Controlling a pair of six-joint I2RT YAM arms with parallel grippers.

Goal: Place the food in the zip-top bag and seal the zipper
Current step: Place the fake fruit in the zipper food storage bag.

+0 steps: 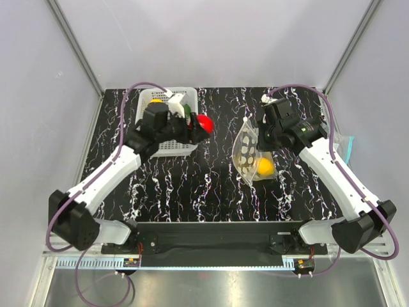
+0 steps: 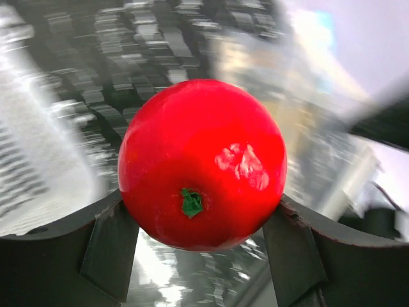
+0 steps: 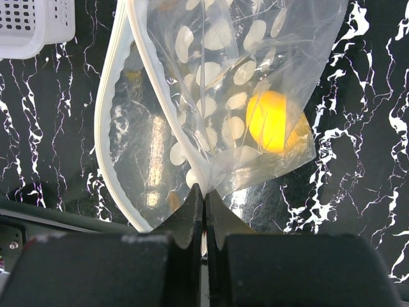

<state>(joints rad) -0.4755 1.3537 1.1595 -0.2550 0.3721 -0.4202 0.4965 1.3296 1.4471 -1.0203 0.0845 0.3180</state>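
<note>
I should now carry the red toy fruit over with my left gripper until it is inside the bag's opening [image 3: 142, 144] and then let go, because the zip-top bag's opening [image 1: 242, 155] faces the fruit.
My left gripper [image 1: 199, 128] is shut on the red toy fruit [image 1: 204, 123], held in the air just right of the white basket; in the left wrist view the red fruit [image 2: 202, 163] sits between both fingers [image 2: 108, 246]. My right gripper [image 1: 262, 137] is shut on the upper edge of the dotted zip-top bag [image 1: 248, 153] and holds its mouth open. In the right wrist view the pale zipper strip [image 3: 108, 121] curves open at the left. One yellow fruit [image 3: 271, 121] lies inside the bag, also in the top view [image 1: 264, 167]. Another yellow fruit [image 1: 156, 101] is in the basket. The dark green fruit is in the basket too.
A white mesh basket [image 1: 169, 146] stands at the back left under my left wrist; its corner shows in the right wrist view [image 3: 32, 25]. A clear bag with a teal strip [image 1: 348, 148] lies at the right table edge. The table is black marble with white veins.
</note>
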